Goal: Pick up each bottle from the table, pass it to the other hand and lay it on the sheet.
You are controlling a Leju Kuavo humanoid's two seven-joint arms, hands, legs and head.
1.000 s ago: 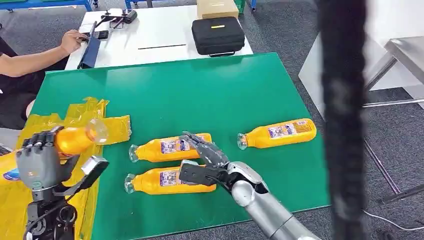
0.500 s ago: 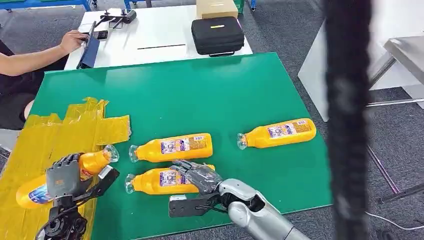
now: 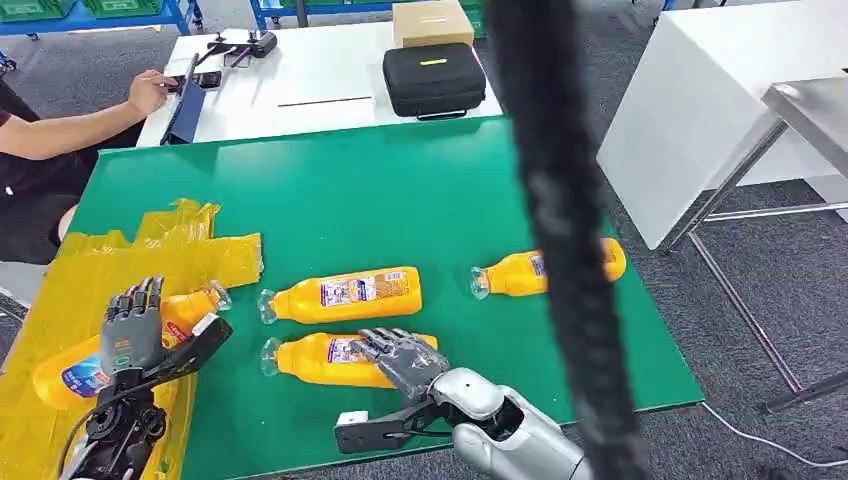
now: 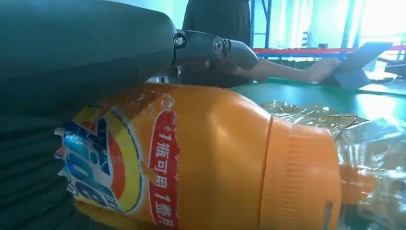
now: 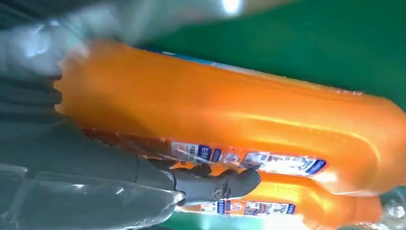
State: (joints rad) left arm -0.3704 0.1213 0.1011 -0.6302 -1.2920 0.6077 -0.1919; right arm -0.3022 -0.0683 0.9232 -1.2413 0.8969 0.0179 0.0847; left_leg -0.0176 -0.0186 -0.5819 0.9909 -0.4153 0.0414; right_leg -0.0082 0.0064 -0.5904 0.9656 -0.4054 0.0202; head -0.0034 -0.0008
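A narrow green gap (image 3: 305, 330) can be seen between the near bottle (image 3: 325, 359) and the middle bottle, so I expect the near bottle to come up by itself when I lift it.
An orange bottle (image 3: 75, 368) lies on the yellow sheet (image 3: 200, 258) at the table's left, its clear cap toward the table's middle. My left hand (image 3: 135, 328) is over it with fingers straightened and thumb out to the side; in the left wrist view the bottle (image 4: 206, 158) lies against the palm. Three more orange bottles lie on the green table (image 3: 400, 190): a middle one (image 3: 345, 293), a near one (image 3: 315, 360) and a right one (image 3: 510, 272). My right hand (image 3: 402, 362) rests with fingers spread on the near bottle's (image 5: 249, 115) base end, thumb held away.
A thick black cable (image 3: 560, 250) hangs close before the camera and hides part of the right bottle. A person's arm (image 3: 75, 125) rests at the white table (image 3: 320, 75) behind, which carries a black case (image 3: 433, 78) and a box (image 3: 432, 20). More tables stand to the right.
My left hand has lowered its bottle onto the yellow sheet and straightened its fingers. My right hand drew back from the middle bottle and settled on the near one. The camera shifted slightly.
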